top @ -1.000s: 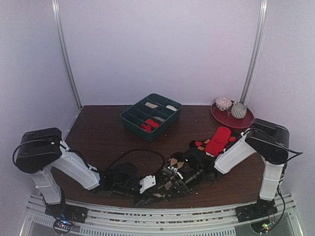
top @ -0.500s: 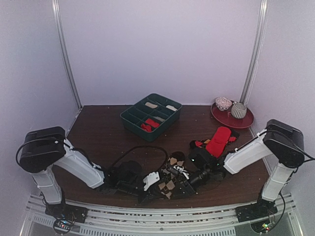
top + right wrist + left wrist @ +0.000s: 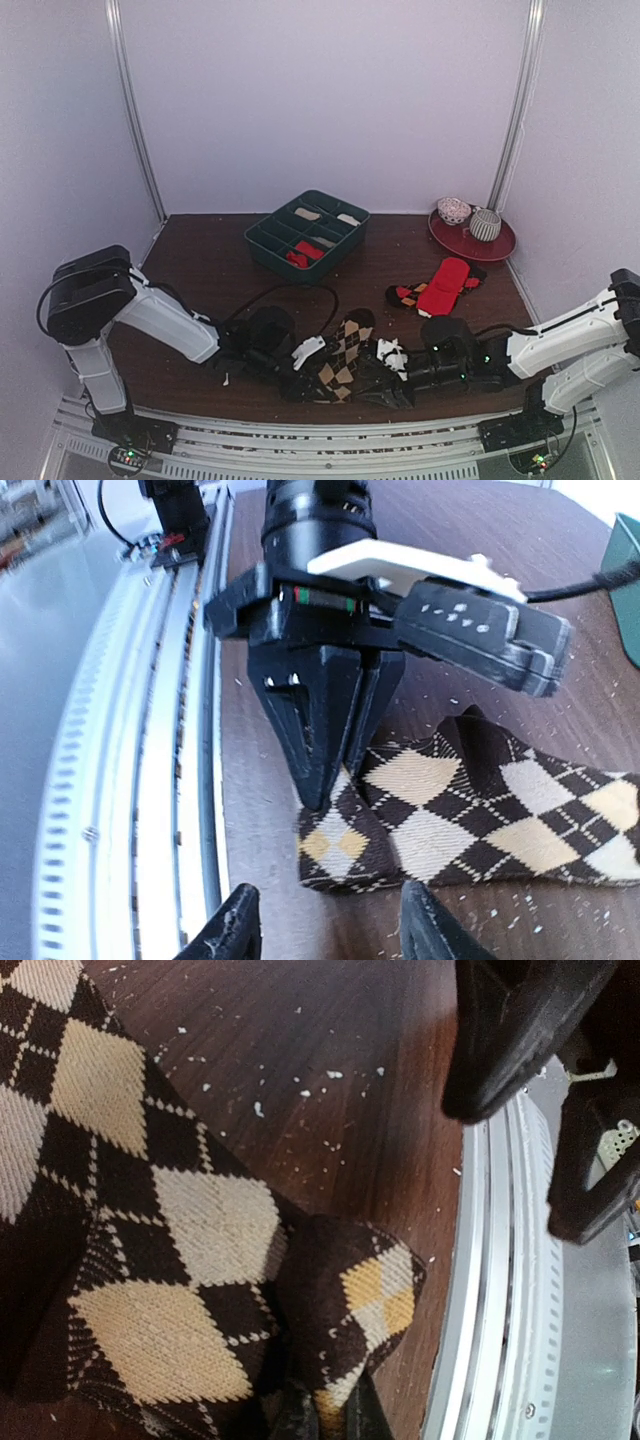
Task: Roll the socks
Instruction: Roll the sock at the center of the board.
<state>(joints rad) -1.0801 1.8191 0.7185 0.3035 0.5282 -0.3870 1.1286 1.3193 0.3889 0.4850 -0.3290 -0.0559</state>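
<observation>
The sock's folded end [image 3: 342, 838] is held down by my left gripper alone, so my right gripper should pinch the fold's loose corner [image 3: 385, 1285] before my left gripper opens and takes a new grip.
A dark brown sock with tan argyle diamonds [image 3: 346, 352] lies flat near the table's front edge, between the two grippers. My left gripper [image 3: 315, 362] is shut on that sock's corner. The left wrist view shows the folded corner [image 3: 375, 1290] running down into my closed fingertips [image 3: 330, 1418]. In the right wrist view the left gripper [image 3: 325, 780] pinches the sock [image 3: 470, 810] from above. My right gripper [image 3: 325, 935] is open, just short of the sock's near edge, with nothing between its fingers. From above, the right gripper [image 3: 388, 366] sits just right of the sock.
A green divided tray [image 3: 262, 243] at the back holds red and pale items. A red plate [image 3: 495, 247] with a bowl and a cup stands back right. A plain red sock [image 3: 443, 285] lies on a dark one right of centre. The metal rail [image 3: 490, 1260] runs close by.
My right gripper has opened and drawn back to the right, off the sock. My left gripper has shut on the sock's corner. The argyle sock now lies more spread out.
</observation>
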